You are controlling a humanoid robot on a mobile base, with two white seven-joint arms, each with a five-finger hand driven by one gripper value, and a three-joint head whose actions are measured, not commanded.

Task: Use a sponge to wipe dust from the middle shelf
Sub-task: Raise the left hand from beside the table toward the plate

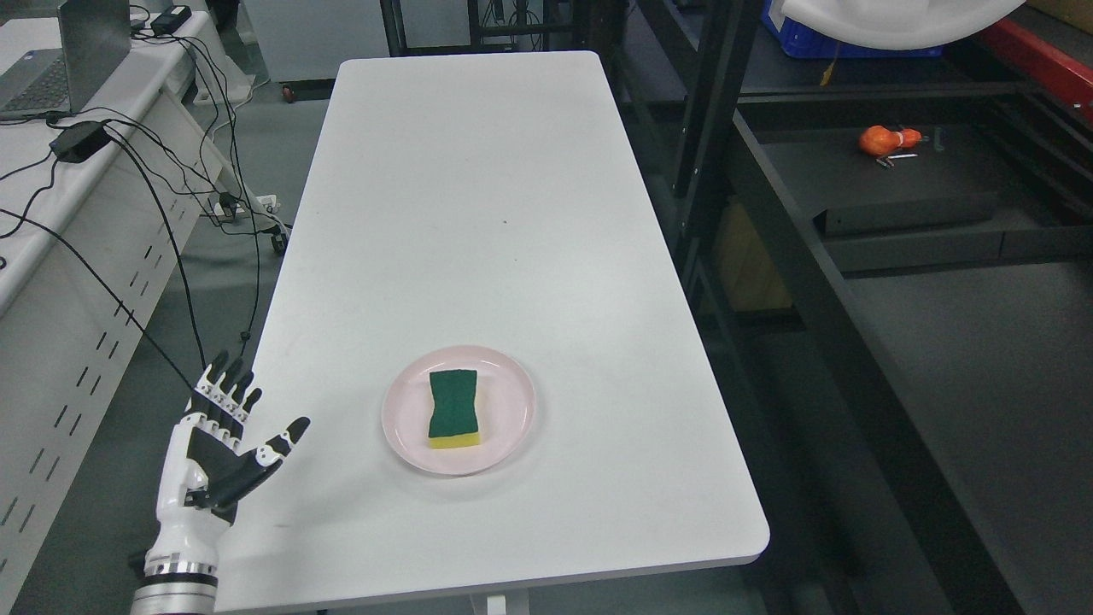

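The sponge will squeeze inward and spread out at its loose end when I lift it, because a thick yellow layer shows under its green top.
A green-and-yellow sponge lies flat on a pink plate near the front of the white table. My left hand is at the table's front left edge, fingers spread, palm showing, empty, well left of the plate. The black shelf unit stands to the right of the table, with a dark shelf surface at about table height. My right hand is out of view.
An orange object and small items lie on a dark shelf board at the back right. A desk with a laptop, a power brick and hanging cables stands at the left. A blue crate sits far back.
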